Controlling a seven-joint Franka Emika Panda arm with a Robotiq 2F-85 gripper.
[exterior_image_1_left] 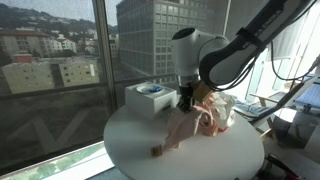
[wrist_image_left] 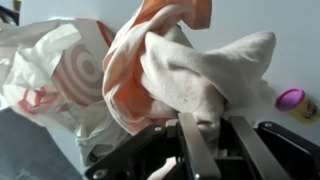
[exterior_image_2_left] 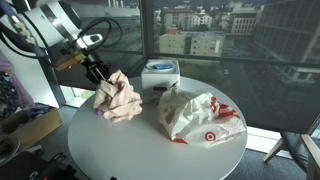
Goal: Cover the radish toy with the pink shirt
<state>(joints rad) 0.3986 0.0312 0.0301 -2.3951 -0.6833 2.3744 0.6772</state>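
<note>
Next, my gripper raises the shirt high so it hangs free before bringing it down toward the tub, because the pink shirt's lower folds (exterior_image_2_left: 120, 110) lie bunched up next to the small tub with the purple lid.
The pink shirt (exterior_image_2_left: 120, 98) hangs bunched from my gripper (exterior_image_2_left: 99, 73) and its lower folds rest on the round white table (exterior_image_2_left: 140, 150). It also shows in an exterior view (exterior_image_1_left: 200, 120) under the gripper (exterior_image_1_left: 187, 101). In the wrist view the shirt (wrist_image_left: 185, 65) fills the middle, and the gripper (wrist_image_left: 212, 130) is shut on a fold of it. A small pink and yellow object (wrist_image_left: 292, 100) lies on the table beyond the shirt; I cannot tell whether it is the radish toy.
A white plastic bag with red logos (exterior_image_2_left: 195, 115) lies crumpled beside the shirt. A white box with a blue item on top (exterior_image_2_left: 160, 72) stands at the table's window side. The small pink and yellow object (exterior_image_1_left: 155, 152) sits toward the table's front left in one exterior view. Windows surround the table.
</note>
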